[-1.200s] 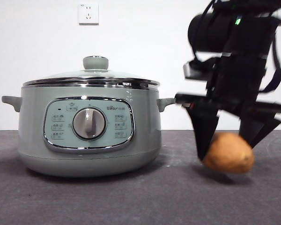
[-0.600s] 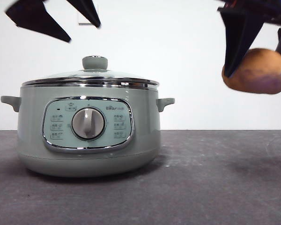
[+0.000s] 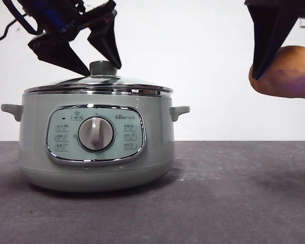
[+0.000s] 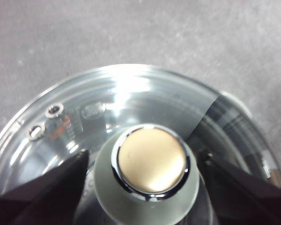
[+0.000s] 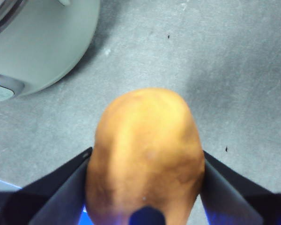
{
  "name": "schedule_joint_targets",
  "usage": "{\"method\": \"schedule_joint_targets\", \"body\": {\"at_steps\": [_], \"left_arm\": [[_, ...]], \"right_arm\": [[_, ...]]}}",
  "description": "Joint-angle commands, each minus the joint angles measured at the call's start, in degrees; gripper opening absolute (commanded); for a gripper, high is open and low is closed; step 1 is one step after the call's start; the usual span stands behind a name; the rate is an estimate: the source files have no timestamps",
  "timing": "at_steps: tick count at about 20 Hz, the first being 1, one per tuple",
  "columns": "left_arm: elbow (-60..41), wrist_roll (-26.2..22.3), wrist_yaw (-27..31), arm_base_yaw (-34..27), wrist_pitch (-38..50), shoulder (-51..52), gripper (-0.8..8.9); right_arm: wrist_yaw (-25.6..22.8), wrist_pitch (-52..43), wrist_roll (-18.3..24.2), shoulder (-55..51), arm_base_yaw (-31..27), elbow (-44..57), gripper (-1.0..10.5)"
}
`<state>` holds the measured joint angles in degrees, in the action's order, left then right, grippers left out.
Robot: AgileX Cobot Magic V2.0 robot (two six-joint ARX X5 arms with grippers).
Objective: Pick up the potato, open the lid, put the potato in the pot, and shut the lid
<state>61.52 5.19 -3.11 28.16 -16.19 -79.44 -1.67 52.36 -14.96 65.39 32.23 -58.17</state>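
Observation:
The glass lid (image 3: 133,82) will come off in one piece and leave the pot standing when I lift, because the chrome rim (image 3: 151,91) just sits on the pot's edge.
The sage-green pot (image 3: 95,145) stands on the dark table with its glass lid (image 3: 98,84) on. My left gripper (image 3: 101,66) hangs open right over the lid, one jaw on each side of the pale green knob (image 4: 152,161), with gaps between them. High at the right edge of the front view, my right gripper (image 3: 290,53) is shut on the orange-brown potato (image 3: 284,71), well above the table. In the right wrist view the potato (image 5: 145,152) fills the space between both jaws, and the pot's wall (image 5: 40,42) lies off to one side.
The pot has a chrome-framed control panel with a grey dial (image 3: 96,133) and small side handles (image 3: 179,111). A wall socket (image 3: 97,6) shows behind my left arm. Dark grey table (image 3: 234,198) stretches to the right of the pot.
My left gripper has come down from the top left corner to straddle the lid's knob. The right gripper has drifted slightly right with the potato, rising high.

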Motion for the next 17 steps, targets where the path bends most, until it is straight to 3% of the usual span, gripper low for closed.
{"method": "schedule_joint_targets", "body": {"at_steps": [1, 3, 6, 15, 17], "left_arm": [[0.15, -0.74, 0.07, 0.11, 0.26, -0.52, 2.74], [0.15, -0.76, 0.07, 0.11, 0.42, -0.52, 2.41], [0.15, -1.01, 0.07, 0.11, 0.57, -0.52, -0.07], [5.11, -2.36, 0.17, 0.11, 2.89, 2.45, -0.09], [8.13, -2.60, 0.20, 0.11, 1.27, 5.07, -0.08]], "right_arm": [[-0.24, 0.04, 0.44, 0.04, 0.04, -0.11, 0.0], [-0.24, 0.04, 0.44, 0.07, 0.04, -0.11, 0.0], [-0.24, 0.02, 0.46, 0.04, 0.04, -0.11, 0.0], [0.28, -2.32, 0.46, 0.04, 0.07, -0.28, 0.0], [2.40, -4.81, 0.46, 0.04, 0.11, -0.52, 0.0]]}}
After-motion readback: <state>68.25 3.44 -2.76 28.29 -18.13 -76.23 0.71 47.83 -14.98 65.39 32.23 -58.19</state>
